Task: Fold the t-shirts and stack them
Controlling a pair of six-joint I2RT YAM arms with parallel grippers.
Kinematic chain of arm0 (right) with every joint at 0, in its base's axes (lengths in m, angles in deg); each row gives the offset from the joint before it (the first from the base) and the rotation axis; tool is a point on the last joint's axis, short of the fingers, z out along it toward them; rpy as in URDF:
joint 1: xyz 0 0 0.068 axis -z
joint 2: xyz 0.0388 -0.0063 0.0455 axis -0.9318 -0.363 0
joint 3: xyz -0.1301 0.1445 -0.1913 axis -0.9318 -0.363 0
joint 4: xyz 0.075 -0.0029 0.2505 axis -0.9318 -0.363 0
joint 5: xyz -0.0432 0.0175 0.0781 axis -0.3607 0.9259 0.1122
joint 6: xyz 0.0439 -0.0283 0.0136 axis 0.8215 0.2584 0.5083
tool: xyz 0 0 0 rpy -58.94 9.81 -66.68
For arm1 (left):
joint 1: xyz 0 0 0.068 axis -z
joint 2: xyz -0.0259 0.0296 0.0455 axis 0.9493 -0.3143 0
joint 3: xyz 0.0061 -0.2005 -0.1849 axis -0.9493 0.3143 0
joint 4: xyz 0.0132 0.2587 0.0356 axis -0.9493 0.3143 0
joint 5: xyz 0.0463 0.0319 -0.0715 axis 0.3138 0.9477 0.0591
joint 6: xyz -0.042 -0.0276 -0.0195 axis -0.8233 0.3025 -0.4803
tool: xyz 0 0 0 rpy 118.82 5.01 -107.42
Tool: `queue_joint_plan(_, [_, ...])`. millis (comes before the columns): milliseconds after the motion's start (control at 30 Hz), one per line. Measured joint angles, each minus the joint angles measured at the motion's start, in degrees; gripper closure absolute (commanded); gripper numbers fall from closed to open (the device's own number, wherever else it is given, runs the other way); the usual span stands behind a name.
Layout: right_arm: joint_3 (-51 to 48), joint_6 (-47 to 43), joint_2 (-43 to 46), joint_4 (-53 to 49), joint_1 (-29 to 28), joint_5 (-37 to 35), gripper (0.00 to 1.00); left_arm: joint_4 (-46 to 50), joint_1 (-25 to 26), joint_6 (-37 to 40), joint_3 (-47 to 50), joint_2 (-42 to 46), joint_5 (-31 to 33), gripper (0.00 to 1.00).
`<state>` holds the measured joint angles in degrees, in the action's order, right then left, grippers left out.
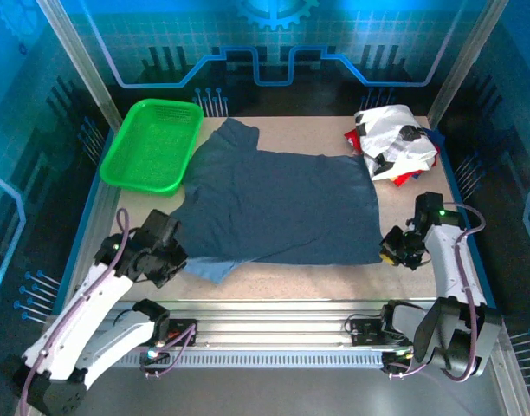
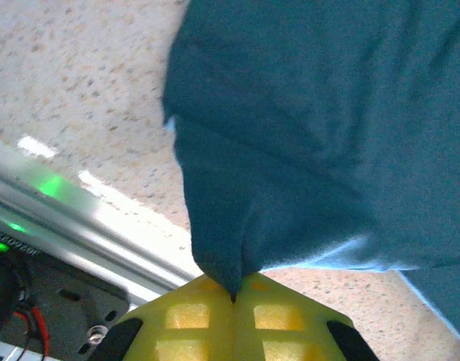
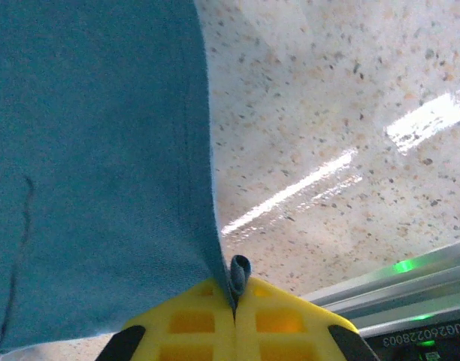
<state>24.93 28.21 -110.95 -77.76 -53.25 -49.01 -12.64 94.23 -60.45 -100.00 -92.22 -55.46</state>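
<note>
My left gripper should keep folding its near corner of the blue t-shirt's cloth [image 1: 190, 262] back until it lies on the flat cloth [image 1: 206, 179] beside the basket, as both grippers hold the near corners.
A dark slate-blue t-shirt [image 1: 282, 204] lies spread over the middle of the table. My left gripper [image 1: 174, 260] is shut on its near left corner, where the cloth [image 2: 290, 150] pinches down between the yellow fingers [image 2: 192, 316]. My right gripper [image 1: 393, 247] is shut on the near right corner; the hem [image 3: 102, 173] runs into the closed yellow fingers [image 3: 275, 320]. A crumpled pile of white t-shirts with black marks and some red [image 1: 395, 143] sits at the back right.
A green mesh basket [image 1: 152, 143] stands at the back left, touching the blue shirt's sleeve. A metal rail [image 1: 274, 316] runs along the near edge between the arm bases. Bare speckled tabletop [image 3: 328, 113] shows right of the shirt.
</note>
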Motion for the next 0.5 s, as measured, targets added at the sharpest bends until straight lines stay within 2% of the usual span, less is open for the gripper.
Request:
queue_joint_plan(200, [6.5, 0.0, -4.2, 2.7, 0.0, 0.7, 1.0, -4.7, -1.6, 7.3, -9.6, -10.9, 1.7, 1.0])
queue_joint_plan(500, [11.8, -1.2, -14.3, 6.8, 0.0, 0.3, 1.0, -12.4, -8.7, 21.5, -19.1, -27.3, 1.9, 1.0])
